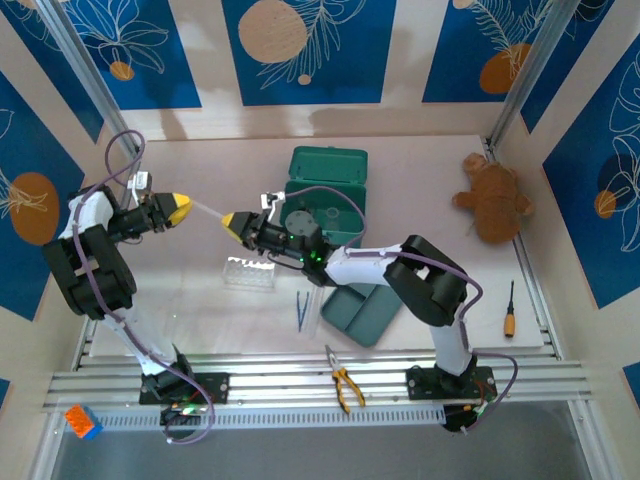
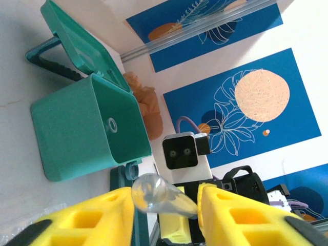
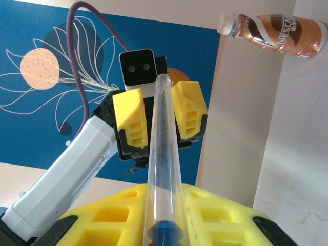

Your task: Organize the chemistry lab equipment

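Note:
The test tube is lying level and its tip point(image 1: 197, 205) is between my left gripper's fingers, so my right gripper should pull the test tube clear and turn it tip-down over the rack point(image 1: 249, 274).
A clear test tube point(image 1: 205, 210) with a blue cap hangs level in the air between my two grippers. My right gripper point(image 1: 236, 222) is shut on its capped end point(image 3: 165, 233). The tube runs away from the right wrist camera to my left gripper point(image 3: 160, 110). In the left wrist view the tube's rounded tip point(image 2: 152, 195) lies between the yellow fingers of my left gripper point(image 2: 165, 200), which is open with a gap on each side. The clear plastic tube rack point(image 1: 250, 272) stands on the table below. A pair of blue tweezers lies beside it.
A green box point(image 1: 325, 185) with its lid open stands behind the right gripper, and a green tray point(image 1: 362, 312) lies in front. A brown plush toy point(image 1: 492, 198) lies at the back right and a screwdriver point(image 1: 509, 310) at the right edge. Yellow-handled pliers point(image 1: 343, 386) rest on the front rail.

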Action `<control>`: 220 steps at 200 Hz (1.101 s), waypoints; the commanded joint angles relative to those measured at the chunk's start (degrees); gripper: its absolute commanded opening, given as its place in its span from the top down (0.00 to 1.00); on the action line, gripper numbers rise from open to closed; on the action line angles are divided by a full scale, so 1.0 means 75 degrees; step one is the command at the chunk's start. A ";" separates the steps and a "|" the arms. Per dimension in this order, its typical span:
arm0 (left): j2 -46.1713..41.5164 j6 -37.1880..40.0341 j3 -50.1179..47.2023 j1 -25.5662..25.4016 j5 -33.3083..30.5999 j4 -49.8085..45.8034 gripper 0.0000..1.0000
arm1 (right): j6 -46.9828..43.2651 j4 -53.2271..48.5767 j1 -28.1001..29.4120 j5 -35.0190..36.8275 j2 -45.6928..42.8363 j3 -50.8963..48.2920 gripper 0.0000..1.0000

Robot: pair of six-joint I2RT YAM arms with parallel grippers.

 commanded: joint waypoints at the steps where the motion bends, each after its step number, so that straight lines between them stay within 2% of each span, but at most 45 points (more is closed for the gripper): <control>1: -0.0049 0.0195 0.0134 0.0155 0.0043 -0.1278 0.59 | -0.0275 -0.0414 -0.0057 0.0092 -0.0490 -0.0337 0.78; 21: -0.0034 0.0192 0.0220 0.0166 -0.0065 -0.1276 0.58 | -0.0555 -0.1358 -0.0148 -0.0055 -0.1050 -0.0626 0.79; 39: 0.0070 0.0255 0.0253 0.0183 -0.0204 -0.1274 0.57 | -0.1024 -0.2746 -0.0274 -0.0196 -0.1717 -0.0715 0.79; 75: 0.0229 0.0261 0.0353 0.0204 -0.0583 -0.1131 0.54 | -0.2999 -0.7305 -0.0498 -0.0139 -0.2718 0.0642 0.79; 82: 0.0205 -0.0110 0.0342 0.0213 -0.0716 -0.0824 0.54 | -0.3358 -0.8061 -0.0528 -0.0084 -0.2780 0.1002 0.79; 92: 0.0030 -0.1143 0.0196 0.0209 -0.1036 0.0314 0.53 | -0.3839 -0.9070 -0.0567 -0.0056 -0.2765 0.1575 0.79; 101: -0.0366 -0.3007 -0.0220 0.0201 -0.1556 0.2126 0.52 | -0.4213 -0.9900 -0.0587 -0.0011 -0.2672 0.2113 0.79; 111: -0.1012 -0.4878 -0.0902 0.0191 -0.2395 0.4228 0.51 | -0.4624 -1.0768 -0.0595 0.0020 -0.2487 0.2743 0.79; 121: -0.1517 -0.5672 -0.1330 0.0119 -0.2994 0.5336 0.50 | -0.5002 -1.1446 -0.0582 0.0051 -0.2276 0.3307 0.79; 144: -0.1622 -0.5798 -0.1219 0.0031 -0.3332 0.5328 0.49 | -0.5866 -1.3175 -0.0587 0.0003 -0.1441 0.4980 0.79; 160: -0.1957 -0.5975 -0.1417 0.0018 -0.4011 0.5783 0.50 | -0.6512 -1.4274 -0.0487 0.0104 -0.0751 0.6373 0.79; 185: -0.2727 -0.5860 -0.1902 -0.0025 -0.4945 0.6210 0.49 | -0.7456 -1.6623 -0.0235 0.0427 0.0870 0.9318 0.78; 208: -0.3212 -0.5752 -0.2330 -0.0077 -0.5653 0.6505 0.49 | -0.8012 -1.8487 0.0032 0.1104 0.2580 1.2267 0.78; 220: -0.3347 -0.5718 -0.2538 -0.0102 -0.5943 0.6683 0.48 | -0.8092 -1.8927 0.0067 0.1124 0.3140 1.2981 0.78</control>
